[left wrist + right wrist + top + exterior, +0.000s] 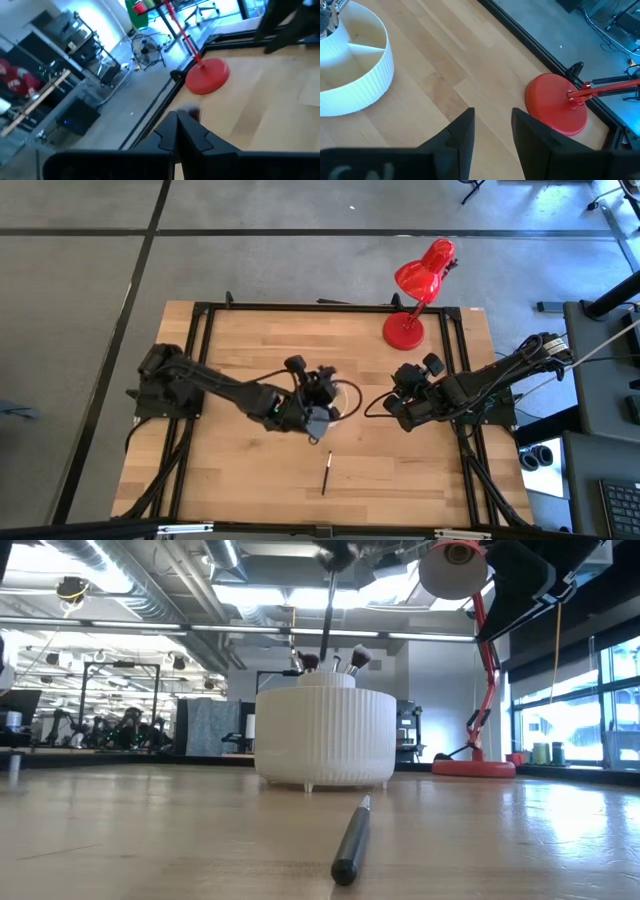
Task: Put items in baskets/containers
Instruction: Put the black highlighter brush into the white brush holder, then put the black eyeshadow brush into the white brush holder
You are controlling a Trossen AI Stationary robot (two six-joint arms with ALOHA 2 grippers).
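My left gripper should keep lowering the thin dark brush (326, 632), which hangs upright into the cup's central compartment (326, 678), and let go of it among the standing brushes.
My left gripper (320, 398) hovers over the round cream ribbed cup (325, 737), which the high view mostly hides beneath it. It is shut on a thin dark brush (328, 615) that hangs straight down into the cup's middle. Several brushes (335, 662) stand in the cup's central compartment, heads up. One more dark brush (326, 473) lies flat on the table near the near edge, seen close up (352, 840) in the low view. My right gripper (492, 125) is open and waits to the cup's right, near the cup (350, 70) and touching nothing. My left gripper has the brush by its upper end (333, 572), at the top edge of the low view, pinched between the shut fingers (176, 131). The brush hangs upright below them, lifted off the table. Its lower end (325, 658) reaches the cup's centre among the standing brushes.
A red desk lamp stands on its round base (404, 332) at the table's far right, its head (425, 272) leaning out past the far edge. A black frame rail (320, 307) runs around the table. Bare wood (240, 470) lies at the near left.
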